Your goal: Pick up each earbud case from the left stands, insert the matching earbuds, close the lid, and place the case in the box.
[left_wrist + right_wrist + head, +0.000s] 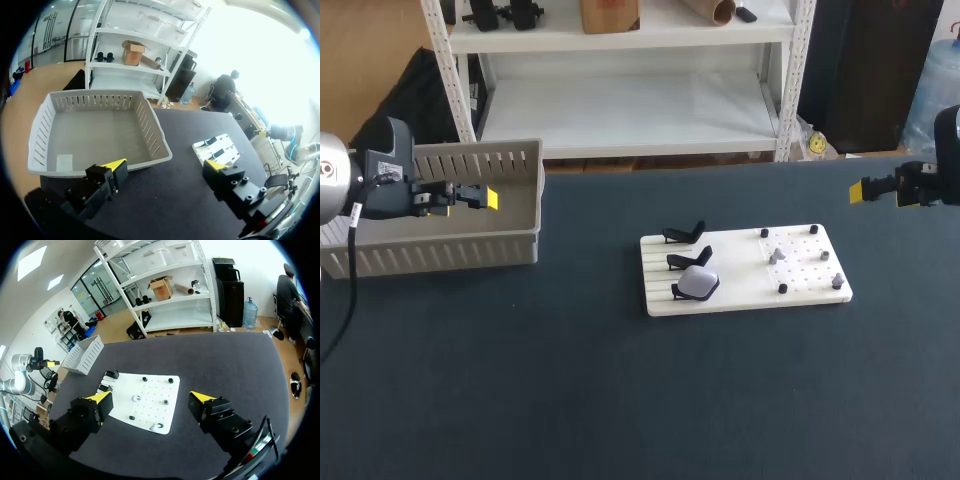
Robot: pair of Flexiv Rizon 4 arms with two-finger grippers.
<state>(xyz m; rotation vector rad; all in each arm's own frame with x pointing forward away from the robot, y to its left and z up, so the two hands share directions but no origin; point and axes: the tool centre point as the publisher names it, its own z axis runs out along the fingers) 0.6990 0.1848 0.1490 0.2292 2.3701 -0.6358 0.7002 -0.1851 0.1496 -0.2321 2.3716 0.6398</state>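
The pale purple earbud case will show empty sockets when I open its lid, because grey earbuds (777,256) are sitting out among the black pegs.
A pale purple earbud case (698,283) rests on the nearest of three black stands on the left part of a white board (745,300). The other two stands (686,234) hold nothing. Small grey earbuds (777,256) sit among black pegs on the board's right part. My left gripper (485,198) hangs open over the grey slatted box (440,258), far left of the board. In the left wrist view its fingers (116,167) stand wide, the box (155,142) ahead. My right gripper (868,190) hovers open at the right, beyond the board (150,387), nothing between its fingers.
The box (82,356) stands at the table's back left and holds no case. Dark cloth covers the table (620,400), with open room in front of the board and between board and box.
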